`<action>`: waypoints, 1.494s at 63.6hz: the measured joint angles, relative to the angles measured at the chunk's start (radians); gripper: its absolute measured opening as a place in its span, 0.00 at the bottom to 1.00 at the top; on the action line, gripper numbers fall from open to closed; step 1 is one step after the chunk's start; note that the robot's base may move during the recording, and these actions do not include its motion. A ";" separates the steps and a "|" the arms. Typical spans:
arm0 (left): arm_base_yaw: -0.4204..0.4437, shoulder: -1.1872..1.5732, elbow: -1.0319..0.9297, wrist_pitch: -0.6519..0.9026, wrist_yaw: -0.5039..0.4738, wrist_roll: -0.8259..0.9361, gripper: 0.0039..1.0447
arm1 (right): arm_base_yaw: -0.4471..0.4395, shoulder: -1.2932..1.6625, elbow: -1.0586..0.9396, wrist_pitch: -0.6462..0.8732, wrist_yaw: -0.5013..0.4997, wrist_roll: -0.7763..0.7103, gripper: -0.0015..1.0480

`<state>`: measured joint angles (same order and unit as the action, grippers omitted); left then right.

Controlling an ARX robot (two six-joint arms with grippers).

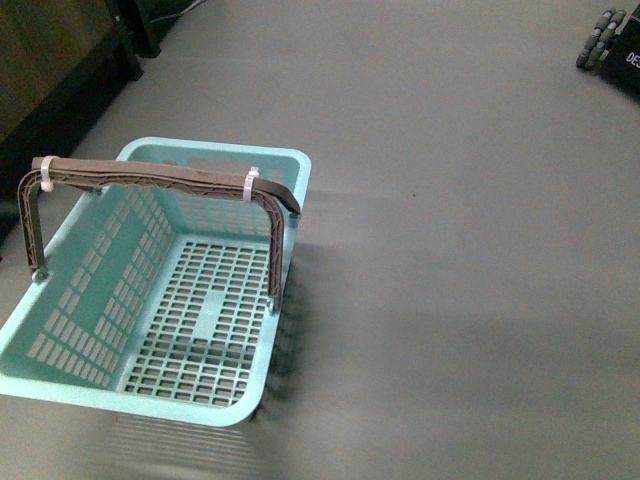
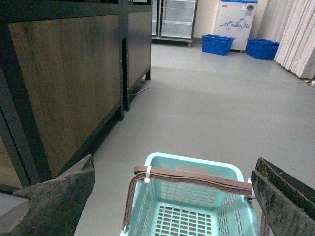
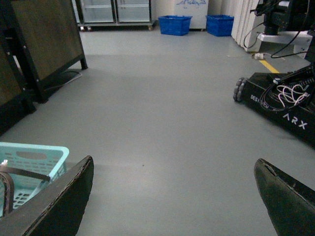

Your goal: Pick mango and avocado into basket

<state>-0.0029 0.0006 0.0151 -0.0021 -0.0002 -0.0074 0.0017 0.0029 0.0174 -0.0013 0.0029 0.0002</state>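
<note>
The brown handle's ends [image 1: 271, 303] are hooked onto the basket's rim halfway [image 1: 195, 315] along opposite sides. The basket will hang with its open side up when I lift the handle.
The light teal basket [image 1: 75, 305] stands empty on the grey floor at the left of the front view, its brown handle [image 1: 165, 178] raised upright with white zip ties. In the left wrist view the basket [image 2: 197, 169] lies below and ahead of my left gripper [image 2: 174, 189], which is open with nothing between its fingers. My right gripper [image 3: 172, 189] is open over bare floor, with a corner of the basket [image 3: 34, 157] off to one side. The mango and the avocado are out of view. Neither arm shows in the front view.
A dark wood-panelled cabinet [image 2: 64, 83] on black legs stands beside the basket. Another wheeled ARX robot base [image 3: 280, 103] sits on the floor at the right. Blue crates [image 2: 216, 43] and glass-door fridges [image 2: 174, 19] line the far wall.
</note>
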 joint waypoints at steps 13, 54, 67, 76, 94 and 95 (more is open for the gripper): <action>0.000 0.000 0.000 0.000 0.000 0.000 0.92 | 0.000 0.000 0.000 0.000 0.000 0.000 0.92; 0.240 0.679 0.262 -0.019 0.287 -0.987 0.92 | 0.000 0.000 0.000 0.000 -0.003 0.000 0.92; 0.210 1.196 0.348 0.325 0.176 -1.094 0.92 | 0.000 0.000 0.000 0.000 -0.003 0.000 0.92; 0.130 1.526 0.458 0.462 0.107 -1.149 0.92 | 0.000 0.000 0.000 0.000 -0.003 0.000 0.92; -0.038 1.949 0.737 0.502 0.042 -1.248 0.92 | 0.000 0.000 0.000 0.000 -0.003 0.000 0.92; -0.048 1.969 0.756 0.502 0.039 -1.253 0.92 | 0.000 0.000 0.000 0.000 -0.003 0.000 0.92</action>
<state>-0.0509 1.9694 0.7712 0.5003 0.0383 -1.2606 0.0017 0.0029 0.0174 -0.0013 0.0002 0.0002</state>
